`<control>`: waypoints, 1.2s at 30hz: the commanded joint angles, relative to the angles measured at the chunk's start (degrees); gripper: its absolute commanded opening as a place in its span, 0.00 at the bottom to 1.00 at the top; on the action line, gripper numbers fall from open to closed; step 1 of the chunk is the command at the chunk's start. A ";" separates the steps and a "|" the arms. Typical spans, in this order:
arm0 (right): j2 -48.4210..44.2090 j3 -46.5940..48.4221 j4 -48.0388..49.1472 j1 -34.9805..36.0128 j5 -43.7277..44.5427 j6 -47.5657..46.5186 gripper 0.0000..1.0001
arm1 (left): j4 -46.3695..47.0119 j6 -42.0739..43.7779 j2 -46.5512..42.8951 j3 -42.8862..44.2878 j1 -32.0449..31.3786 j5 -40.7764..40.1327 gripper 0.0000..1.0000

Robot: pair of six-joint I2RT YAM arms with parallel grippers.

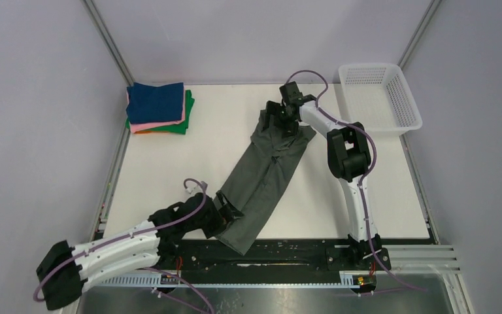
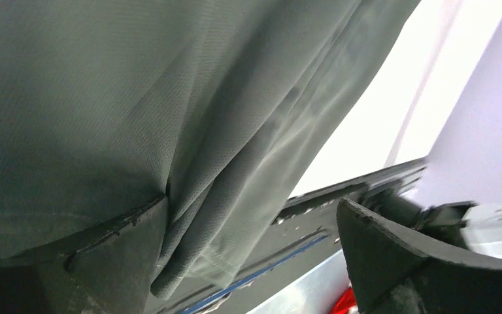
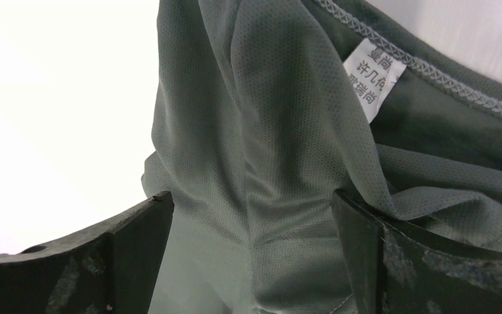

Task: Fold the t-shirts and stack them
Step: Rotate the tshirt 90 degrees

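The t-shirt lies at a slant with its lower end over the black bar (image 1: 240, 246). Next, my left gripper slides that end of the t-shirt to the right and up onto the table while my right gripper straightens the t-shirt's collar (image 1: 262, 123).
The large dark grey-green t-shirt (image 1: 268, 173) lies bunched in a long diagonal strip from the back middle of the table to the front edge, where its lower end hangs over the black rail. My right gripper (image 1: 288, 122) is over its far collar end. Its jaws stand wide open, with the cloth (image 3: 261, 163) and a white label (image 3: 372, 78) between and below them (image 3: 248, 252). My left gripper (image 1: 227, 212) is at the near end, jaws wide open (image 2: 251, 258), and the shirt's fold (image 2: 189, 196) rests against the left finger (image 2: 104, 261). Folded navy, pink, orange and green shirts (image 1: 159, 106) are stacked at the back left.
The white mesh basket (image 1: 380, 97) stands at the back right corner. The black rail and arm bases (image 1: 301, 252) run along the front edge. Grey walls enclose the table on the left, back and right.
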 commanded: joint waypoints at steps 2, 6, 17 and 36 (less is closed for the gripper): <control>4.21 13.07 -13.09 -0.54 5.95 -3.09 0.99 | -0.98 -5.97 9.74 7.65 -9.35 -5.56 0.99; 1.56 16.65 -17.33 -1.36 11.87 -2.68 0.99 | -4.46 -1.77 18.63 16.45 -13.62 -6.66 0.99; -21.23 -13.35 -2.78 0.13 6.38 -2.46 0.99 | -22.92 6.44 18.13 29.33 -14.03 -20.67 0.99; -20.41 -25.15 1.79 6.19 7.76 1.29 0.99 | -7.59 28.04 26.52 23.56 -9.68 5.98 0.99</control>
